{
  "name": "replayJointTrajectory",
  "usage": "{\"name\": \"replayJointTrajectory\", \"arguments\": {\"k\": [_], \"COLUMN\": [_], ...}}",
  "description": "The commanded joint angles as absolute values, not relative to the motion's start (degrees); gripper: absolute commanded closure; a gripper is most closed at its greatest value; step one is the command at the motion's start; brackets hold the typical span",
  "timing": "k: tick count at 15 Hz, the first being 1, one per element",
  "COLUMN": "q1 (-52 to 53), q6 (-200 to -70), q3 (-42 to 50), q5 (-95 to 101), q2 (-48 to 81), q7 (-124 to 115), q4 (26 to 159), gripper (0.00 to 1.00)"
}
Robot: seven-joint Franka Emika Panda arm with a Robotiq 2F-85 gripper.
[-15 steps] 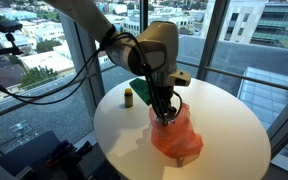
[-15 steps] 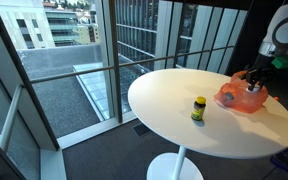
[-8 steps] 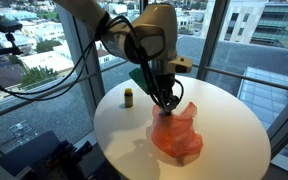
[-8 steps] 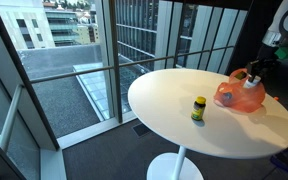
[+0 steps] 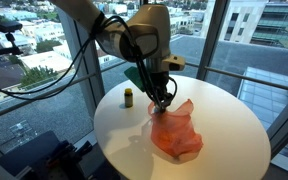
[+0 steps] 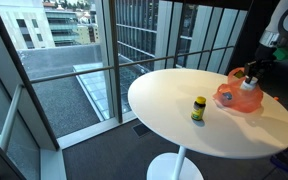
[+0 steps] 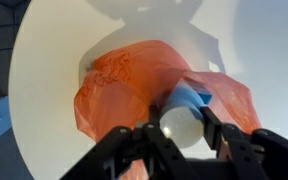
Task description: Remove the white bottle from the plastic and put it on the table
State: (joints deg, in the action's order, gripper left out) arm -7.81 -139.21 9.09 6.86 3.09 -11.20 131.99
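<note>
The orange plastic bag's edge rises along with the white bottle, so the robot's gripper should lower both, open, and grip only the white bottle's cap.
My gripper is shut on the white bottle, which has a blue label, and holds it just above the orange plastic bag. In both exterior views the gripper hangs over the top of the bag, which lies crumpled on the round white table. In an exterior view the white bottle shows at the bag's upper edge, below the gripper.
A small dark bottle with a yellow cap stands on the table near its edge, and it also shows in an exterior view. Glass walls surround the table. The table's rim curves close by in the wrist view.
My gripper has risen out of the bag with the white bottle in it. The bag's top has been pulled up and has shifted slightly.
</note>
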Motion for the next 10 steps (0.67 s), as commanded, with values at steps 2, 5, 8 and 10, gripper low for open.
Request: {"name": "replayJointTrajectory", "arguments": {"k": [2,5,8,10], "q1": [-6.7,-6.52,-6.64,-6.72], "q6": [-140.77,-141.7,-142.45,-142.81], "q3": [7.67,7.43,7.62,7.75], "q5": [5.3,5.37,5.32,5.24], "q2": [3.34,4.85,6.42,7.62], "q7": [-10.31,-10.03,-9.7,-9.51], "q4": [134.52,135.37,135.74,135.75], "gripper": [0.81,0.81,0.81,0.81]}}
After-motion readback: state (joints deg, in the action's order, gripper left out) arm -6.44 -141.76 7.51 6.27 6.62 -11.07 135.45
